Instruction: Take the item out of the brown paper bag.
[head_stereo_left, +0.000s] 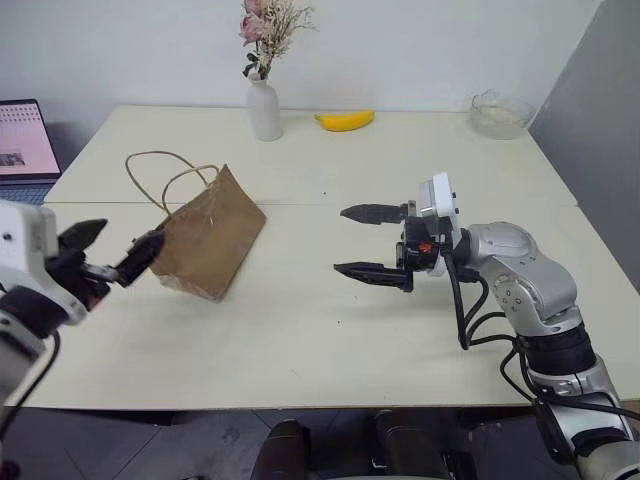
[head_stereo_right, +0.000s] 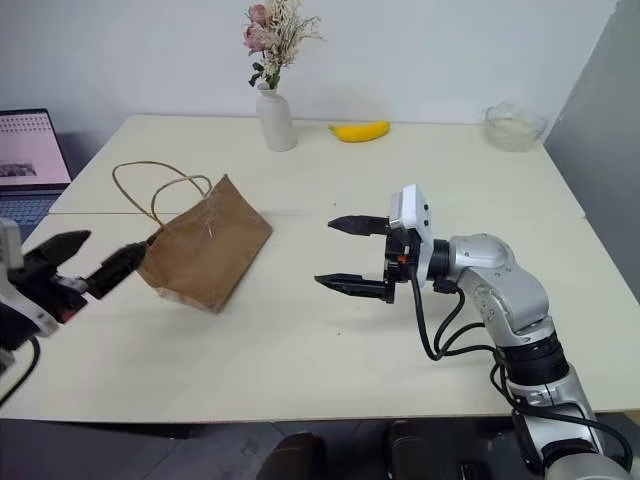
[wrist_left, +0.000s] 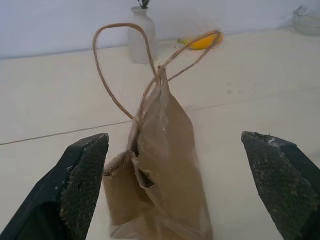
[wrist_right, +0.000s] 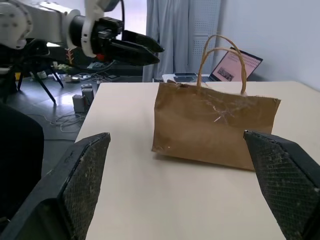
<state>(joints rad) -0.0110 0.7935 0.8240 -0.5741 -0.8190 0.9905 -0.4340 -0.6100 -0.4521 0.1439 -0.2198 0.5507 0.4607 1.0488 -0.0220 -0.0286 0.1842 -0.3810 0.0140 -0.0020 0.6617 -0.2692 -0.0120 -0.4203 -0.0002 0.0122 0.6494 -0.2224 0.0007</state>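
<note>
My left gripper should keep going, fingers wide open, toward both cord handles (head_stereo_left: 178, 174), which stand free above the bag's top edge (head_stereo_left: 196, 199), and close around both.
The brown paper bag (head_stereo_left: 212, 236) stands on the cream table (head_stereo_left: 320, 340), left of centre, with its two cord handles (head_stereo_left: 160, 176) sticking up. Its top edge is folded nearly flat, and the item is hidden. My left gripper (head_stereo_left: 122, 245) hovers open just off the bag's left end, pointing at the bag (wrist_left: 160, 170) with nothing between its fingers. My right gripper (head_stereo_left: 342, 240) is open and empty to the right of the bag, a clear gap away, pointing left at its broad side (wrist_right: 215, 127). The right wrist view also shows the left gripper (wrist_right: 145, 47) beyond the bag.
A white vase (head_stereo_left: 264, 108) with dried flowers, a yellow banana (head_stereo_left: 346, 120) and a glass bowl (head_stereo_left: 500, 114) stand along the table's far edge. A laptop (head_stereo_left: 25, 140) sits beyond the left edge. A seam (head_stereo_left: 330, 204) crosses the table.
</note>
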